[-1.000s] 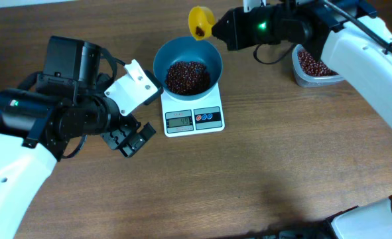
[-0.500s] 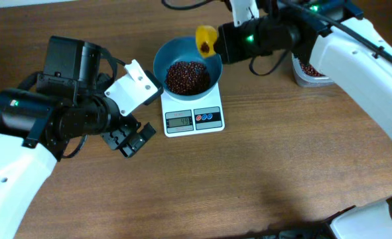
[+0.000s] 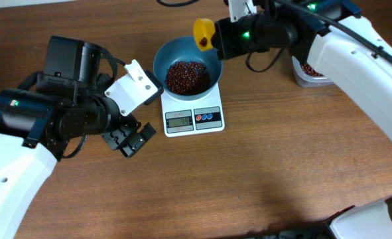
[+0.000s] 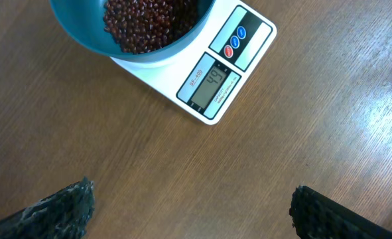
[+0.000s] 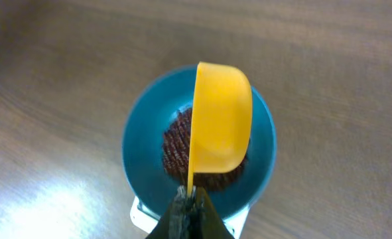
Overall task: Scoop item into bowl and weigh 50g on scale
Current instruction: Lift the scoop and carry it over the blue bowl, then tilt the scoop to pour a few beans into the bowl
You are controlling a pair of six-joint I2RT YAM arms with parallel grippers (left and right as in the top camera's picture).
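Note:
The scale's display (image 3: 180, 122) shows just under 50g and a few beans are still in the yellow scoop. My right gripper should tip a little more into the blue bowl (image 3: 188, 74).
The blue bowl (image 3: 212, 61) stands on the white scale (image 3: 194, 120) and holds a heap of dark red-brown beans (image 3: 186, 76). The scale's display (image 4: 213, 81) shows dark digits. My right gripper (image 3: 217, 38) is shut on the thin handle of a yellow scoop (image 3: 203, 33). The scoop hangs over the bowl's far rim, turned on its side. In the right wrist view the scoop (image 5: 222, 119) is above the beans (image 5: 176, 147), with the right gripper (image 5: 190, 196) pinching its handle. My left gripper (image 3: 130, 139) stands open over bare table, left of the scale. Its fingers (image 4: 63, 209) are wide apart.
A clear plastic tub (image 3: 312, 72) with more beans stands at the right, partly hidden under the right arm. The left arm's white body (image 3: 132, 89) sits close to the bowl's left side. Wooden table stretches in front of the scale.
The right arm has moved slightly to the front and brought the yellow scoop from behind the bowl to over its far rim. The left arm has not moved.

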